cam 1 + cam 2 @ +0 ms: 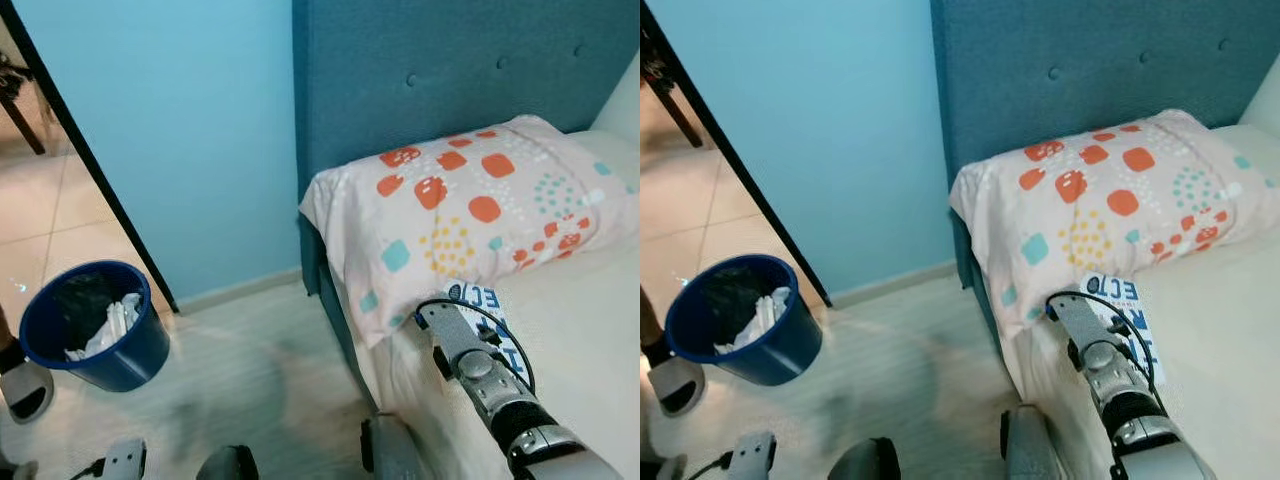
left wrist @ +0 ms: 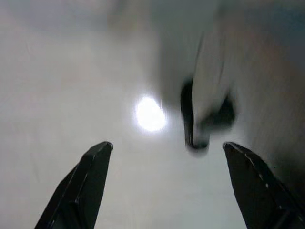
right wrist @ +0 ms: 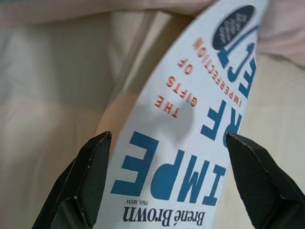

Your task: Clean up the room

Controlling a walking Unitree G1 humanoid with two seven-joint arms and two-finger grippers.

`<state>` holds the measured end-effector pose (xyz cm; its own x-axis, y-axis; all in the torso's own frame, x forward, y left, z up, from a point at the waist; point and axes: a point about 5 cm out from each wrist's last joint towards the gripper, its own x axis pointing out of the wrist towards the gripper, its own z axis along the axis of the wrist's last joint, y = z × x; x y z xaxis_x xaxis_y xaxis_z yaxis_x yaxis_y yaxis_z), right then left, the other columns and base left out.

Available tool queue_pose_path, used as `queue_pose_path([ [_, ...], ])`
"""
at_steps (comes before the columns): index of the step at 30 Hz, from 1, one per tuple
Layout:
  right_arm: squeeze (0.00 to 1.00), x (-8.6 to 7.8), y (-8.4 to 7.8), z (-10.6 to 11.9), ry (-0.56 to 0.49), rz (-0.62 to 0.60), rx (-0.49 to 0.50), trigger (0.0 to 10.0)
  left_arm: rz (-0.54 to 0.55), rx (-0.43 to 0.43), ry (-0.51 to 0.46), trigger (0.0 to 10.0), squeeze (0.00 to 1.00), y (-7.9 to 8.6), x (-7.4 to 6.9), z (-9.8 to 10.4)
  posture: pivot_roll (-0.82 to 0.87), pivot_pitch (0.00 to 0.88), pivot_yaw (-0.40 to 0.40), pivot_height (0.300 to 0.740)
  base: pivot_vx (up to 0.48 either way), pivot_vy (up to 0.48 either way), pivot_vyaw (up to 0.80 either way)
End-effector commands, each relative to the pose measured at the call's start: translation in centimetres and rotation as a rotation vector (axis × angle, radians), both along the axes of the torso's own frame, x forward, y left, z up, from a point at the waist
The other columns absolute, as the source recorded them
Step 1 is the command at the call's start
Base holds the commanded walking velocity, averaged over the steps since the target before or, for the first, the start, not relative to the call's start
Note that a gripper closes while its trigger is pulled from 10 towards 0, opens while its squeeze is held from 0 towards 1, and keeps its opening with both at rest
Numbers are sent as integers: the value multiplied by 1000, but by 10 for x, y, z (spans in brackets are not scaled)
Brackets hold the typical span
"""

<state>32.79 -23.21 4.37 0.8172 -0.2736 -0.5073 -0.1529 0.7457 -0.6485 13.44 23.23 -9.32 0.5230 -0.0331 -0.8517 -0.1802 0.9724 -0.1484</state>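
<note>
The book's cover point(image 3: 178, 119) lies over the tan pages point(image 3: 116, 114), so the right gripper needs to pinch the cover and pages together, and the book will then stay shut when the robot pulls it.
A white book point(image 3: 190, 143) with blue and orange lettering lies on the cream bed sheet point(image 1: 585, 330), right against the lower edge of the patterned pillow point(image 1: 470, 210). My right arm point(image 1: 475, 365) reaches over the mattress edge to it. In the right wrist view my right gripper point(image 3: 167, 138) is open, one black finger on either side of the book's cover, just above it. The book's far end point(image 1: 478, 297) peeks out past my wrist. My left gripper point(image 2: 167, 145) hangs open over the pale floor, holding nothing.
A blue bin point(image 1: 95, 325) with a black liner and crumpled white paper stands on the floor at the left, beside a black door frame point(image 1: 90, 160). A teal headboard point(image 1: 440, 70) backs the bed. A grey shoe point(image 1: 25, 385) lies at the far left.
</note>
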Motion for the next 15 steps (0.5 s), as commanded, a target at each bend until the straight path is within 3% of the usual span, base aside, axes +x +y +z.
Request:
queue_pose_path([
  [1, 0, -4, -2, -5, 37, 13, -75, 10000, -23, -45, 49, 10000, 0, -11, -15, -7, -77, 291, 0, 606, 0, 0, 0],
  [4, 0, -5, -2, -7, 41, 18, -94, 10000, -21, -48, 47, 10000, 0, -11, -18, -8, -77, 296, 2, 606, 0, 0, 0],
  [8, 0, -13, 2, -19, 53, -48, 49, 10000, -29, -54, 37, 10000, 0, -11, -23, -8, -70, 320, 7, 606, 0, 0, 0],
  [12, 0, -14, 1, -20, 56, -51, 39, 10000, -30, -55, 36, 10000, 0, -11, -23, -8, -70, 320, 7, 606, 0, 0, 0],
  [15, 0, -20, -9, -22, 62, -101, -5, 10000, -27, -55, 26, 10000, 0, -10, -25, -8, -64, 342, 9, 606, 0, 0, 0],
])
